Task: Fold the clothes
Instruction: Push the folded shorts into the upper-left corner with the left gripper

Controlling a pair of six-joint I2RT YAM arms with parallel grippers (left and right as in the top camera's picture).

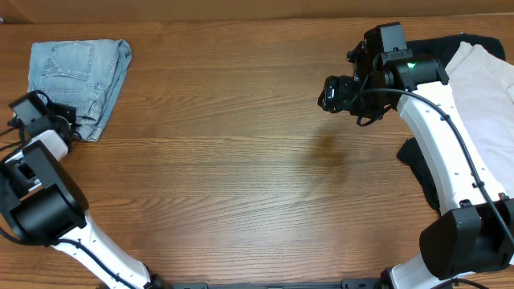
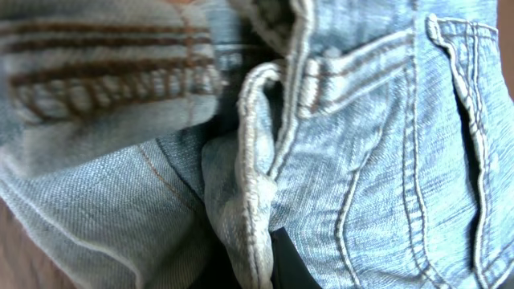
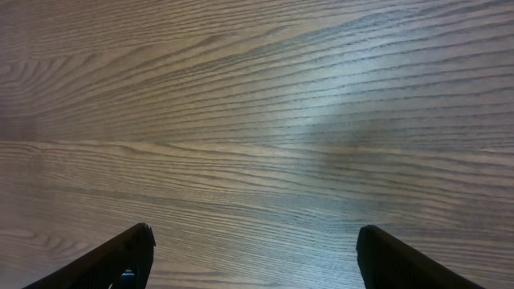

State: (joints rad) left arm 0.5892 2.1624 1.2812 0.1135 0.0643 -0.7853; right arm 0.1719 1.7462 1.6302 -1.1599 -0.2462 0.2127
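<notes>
The wood ahead [image 1: 84, 33] is open. My left gripper should keep pushing the folded denim shorts by the pinched hem until they reach the table's far edge [image 1: 96, 24], and then let go.
The light-blue denim shorts [image 1: 79, 71] lie folded in a compact bundle at the table's far left corner. My left gripper [image 1: 74, 128] is at the bundle's near edge. In the left wrist view the denim [image 2: 377, 144] fills the frame, and a stitched hem fold [image 2: 255, 241] sits pinched between my dark fingers. My right gripper [image 1: 329, 94] is open and empty over bare wood right of centre. Its two fingertips show wide apart in the right wrist view [image 3: 253, 257], with only table between them.
A cream-beige garment [image 1: 486, 88] lies over a black garment [image 1: 422, 172] at the right edge, behind and beside the right arm. The wooden table [image 1: 241, 160] stretches between the two arms.
</notes>
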